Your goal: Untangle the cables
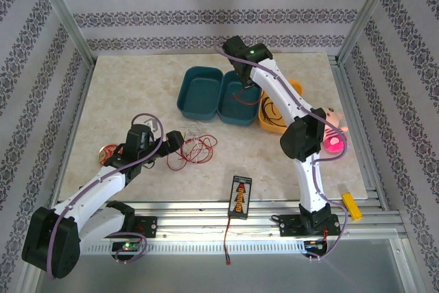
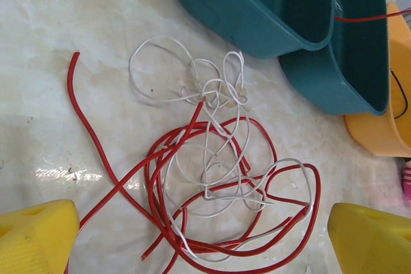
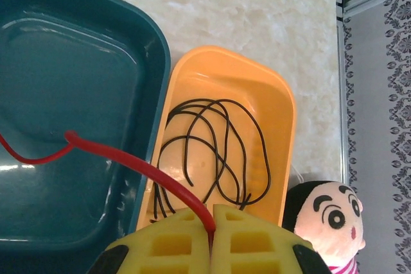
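Observation:
The red strand (image 3: 122,154) hangs into the teal bin beside the orange bin, so my right gripper should keep going past the teal bin's rim (image 3: 156,149) and let go inside.
On the table a red cable (image 2: 192,245) lies in loose loops, with a whitish cable (image 2: 221,94) threaded through and knotted over it. My left gripper (image 2: 205,248) stands open just above this tangle (image 1: 192,145), one yellow fingertip (image 2: 35,235) on each side, nothing between them. The left gripper (image 1: 173,146) sits at the tangle's left edge. My right gripper (image 3: 210,239) is shut on a red cable strand (image 3: 128,158) that hangs over the right teal bin (image 3: 64,94). The black cable (image 3: 218,152) lies coiled in the orange bin (image 3: 282,94).
Two teal bins (image 1: 200,92) (image 1: 230,111) and the orange bin (image 1: 296,89) stand side by side at the back. A doll (image 1: 336,135) lies at the right. A small black device (image 1: 239,195) with a red lead and a yellow block (image 1: 351,205) sit at the near edge.

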`<state>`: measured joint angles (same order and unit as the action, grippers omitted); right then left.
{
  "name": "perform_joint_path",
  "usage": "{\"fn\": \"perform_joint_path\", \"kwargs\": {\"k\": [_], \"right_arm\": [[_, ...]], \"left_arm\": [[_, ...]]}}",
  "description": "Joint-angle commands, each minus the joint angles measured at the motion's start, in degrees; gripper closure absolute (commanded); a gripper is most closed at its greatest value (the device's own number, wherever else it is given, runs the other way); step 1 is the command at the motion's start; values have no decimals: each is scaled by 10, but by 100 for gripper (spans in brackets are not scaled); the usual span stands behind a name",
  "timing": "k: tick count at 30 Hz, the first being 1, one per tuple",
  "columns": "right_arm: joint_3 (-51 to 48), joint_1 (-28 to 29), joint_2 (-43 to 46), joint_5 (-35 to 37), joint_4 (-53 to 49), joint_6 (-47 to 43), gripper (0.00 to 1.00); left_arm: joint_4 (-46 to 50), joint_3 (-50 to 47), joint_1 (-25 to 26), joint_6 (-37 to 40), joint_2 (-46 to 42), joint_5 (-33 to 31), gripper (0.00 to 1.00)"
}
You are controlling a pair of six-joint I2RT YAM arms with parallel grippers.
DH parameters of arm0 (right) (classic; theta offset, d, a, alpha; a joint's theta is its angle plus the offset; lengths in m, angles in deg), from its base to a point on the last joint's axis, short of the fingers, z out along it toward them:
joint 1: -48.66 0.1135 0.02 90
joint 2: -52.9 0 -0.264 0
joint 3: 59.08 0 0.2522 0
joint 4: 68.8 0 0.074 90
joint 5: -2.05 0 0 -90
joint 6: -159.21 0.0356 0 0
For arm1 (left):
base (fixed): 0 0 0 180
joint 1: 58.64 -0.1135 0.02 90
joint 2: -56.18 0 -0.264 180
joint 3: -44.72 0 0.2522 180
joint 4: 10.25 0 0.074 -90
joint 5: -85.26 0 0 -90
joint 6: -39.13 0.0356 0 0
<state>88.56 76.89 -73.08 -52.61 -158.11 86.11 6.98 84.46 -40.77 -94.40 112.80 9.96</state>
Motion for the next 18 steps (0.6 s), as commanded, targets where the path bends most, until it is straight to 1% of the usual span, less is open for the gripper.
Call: {"fn": "perform_joint_path", "kwargs": {"k": [1,7,12,18], "right_arm": [[26,-9,-10,12,-28,-6,100],[55,-17,-61,-12,-18,0,100],[122,-21,-125,-10,-22,11,100],[131,-28,-163,-6,34,16,100]], "left_arm": [[12,-7,-7,13,-6,-8,1],[14,-3,-7,12,-4,-11,1],[25,2,-7,16,-5,-14,1],[23,0,-7,16,-5,-14,1]]}}
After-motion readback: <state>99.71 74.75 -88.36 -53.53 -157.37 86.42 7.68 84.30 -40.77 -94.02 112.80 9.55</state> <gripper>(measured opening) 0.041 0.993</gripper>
